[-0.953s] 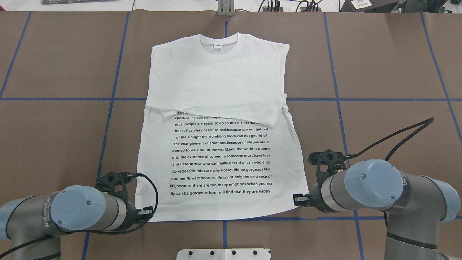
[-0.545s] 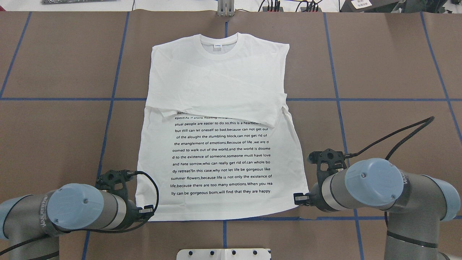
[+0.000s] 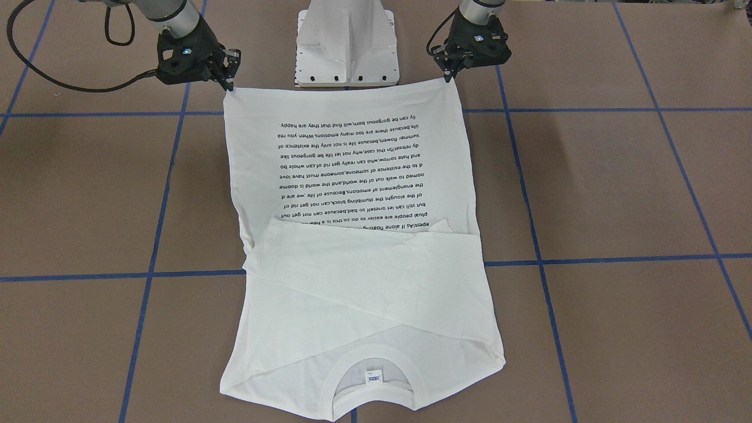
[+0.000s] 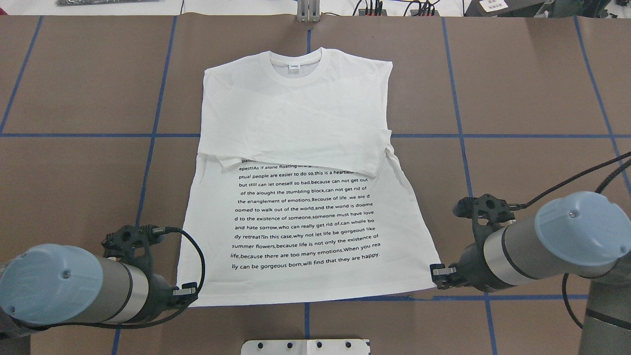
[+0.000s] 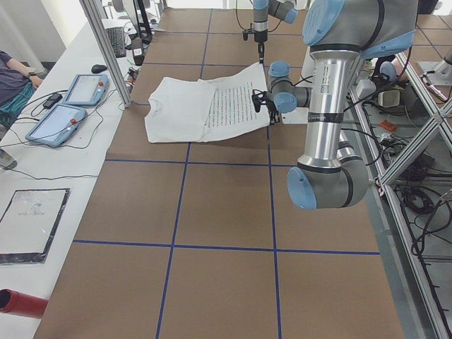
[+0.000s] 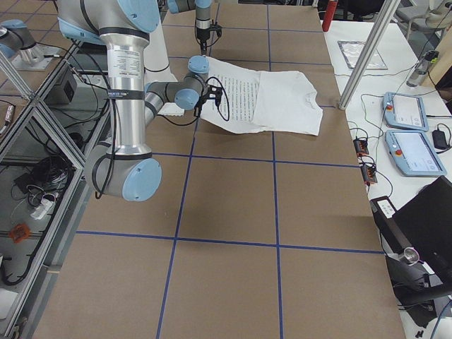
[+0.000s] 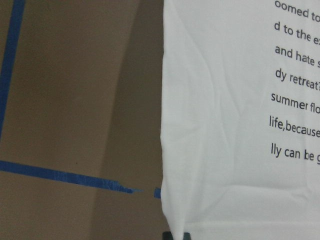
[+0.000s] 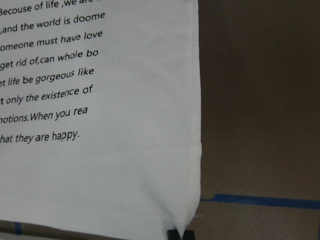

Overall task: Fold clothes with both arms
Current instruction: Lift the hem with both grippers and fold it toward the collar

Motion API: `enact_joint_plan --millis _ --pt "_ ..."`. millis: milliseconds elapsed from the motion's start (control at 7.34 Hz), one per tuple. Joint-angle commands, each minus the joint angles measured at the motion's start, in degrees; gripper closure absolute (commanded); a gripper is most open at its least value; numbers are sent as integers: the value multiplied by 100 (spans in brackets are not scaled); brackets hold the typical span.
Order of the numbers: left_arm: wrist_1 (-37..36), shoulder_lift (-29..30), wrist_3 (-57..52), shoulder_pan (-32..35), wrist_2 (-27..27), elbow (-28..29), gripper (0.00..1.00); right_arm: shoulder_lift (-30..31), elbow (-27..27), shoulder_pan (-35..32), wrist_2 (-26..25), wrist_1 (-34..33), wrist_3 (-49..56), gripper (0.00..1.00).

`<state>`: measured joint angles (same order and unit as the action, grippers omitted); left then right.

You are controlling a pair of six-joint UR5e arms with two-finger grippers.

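Observation:
The T-shirt's collar is near the far table edge, so my left gripper and my right gripper should pull the T-shirt's hem toward the pedestal base before they fold the T-shirt.
The white T-shirt lies front up on the brown table, collar at the far side, its sleeves folded across the chest above the black text block. My left gripper is shut on the near-left hem corner, and in the left wrist view the cloth pinches into the gripper. My right gripper is shut on the near-right hem corner. Both corners are held well above the table, the hem stretched taut between them. In the front-facing view the left gripper and right gripper flank the hem.
The white pedestal base stands just behind the hem. Blue tape lines grid the brown table. Two tablets and a person's arm are beyond the far table edge. A red cylinder lies off the table's end.
Both arms have moved outward and up. The hem corners have spread apart and risen, pulling the lower hem wider and taut. The collar end has slid slightly.

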<state>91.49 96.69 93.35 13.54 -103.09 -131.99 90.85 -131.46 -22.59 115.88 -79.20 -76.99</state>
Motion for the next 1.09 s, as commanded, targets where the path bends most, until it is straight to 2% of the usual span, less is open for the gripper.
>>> enact_joint_plan --millis 0,409,545,817,953 --pt "-691 25 8 -175 -202 -658 100 520 -677 -96 766 18 9 100" --pt "-895 43 339 -1052 -246 -1179 100 645 -846 -419 1935 27 0 100" --pt "-896 60 394 -1046 -255 -1223 100 627 -846 -639 2130 62 9 100" --pt "-905 165 299 -557 -413 -1276 100 340 -515 -842 2106 106 9 100" --pt "-913 262 159 -75 -440 -1224 100 -246 -147 -1156 2088 106 9 100"
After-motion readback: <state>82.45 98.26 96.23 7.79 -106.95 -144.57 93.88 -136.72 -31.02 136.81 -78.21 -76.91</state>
